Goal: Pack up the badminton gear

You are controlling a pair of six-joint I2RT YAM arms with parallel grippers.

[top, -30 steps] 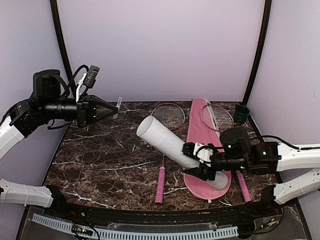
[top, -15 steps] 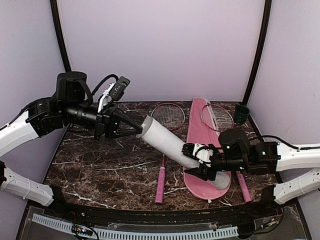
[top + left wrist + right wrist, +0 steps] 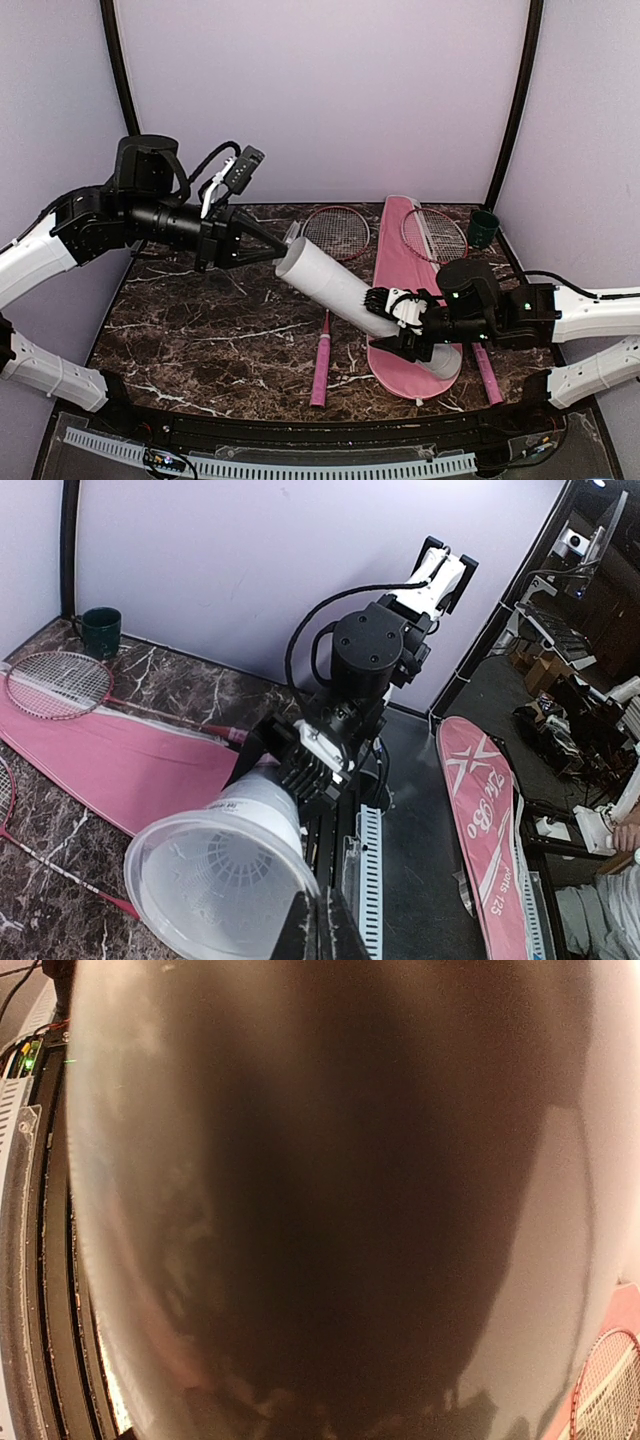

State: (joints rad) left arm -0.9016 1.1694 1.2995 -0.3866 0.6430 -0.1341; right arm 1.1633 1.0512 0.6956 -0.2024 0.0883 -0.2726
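Observation:
The shuttlecock's narrow end is pointing into the white tube's raised opening, so my left gripper should keep pushing along the tube until the shuttlecock's skirt goes in, and then let go.
My right gripper is shut on the long white tube and holds it slanted, with the mouth raised to the left. The tube's side fills the right wrist view. My left gripper is at the tube's mouth, shut on the rim of a clear plastic cap that sits over the mouth. A shuttlecock's ribbed shape shows dimly through the cap. One red racket lies on the table. The other racket lies on the pink bag.
A small dark green cup stands at the back right corner. The first racket's pink handle points toward the front edge under the tube. The second racket's handle lies beside my right arm.
My left arm swung from the back left to the tube's mouth, carrying the clear cap, which now sits over the mouth. The right arm and the tube stayed still.

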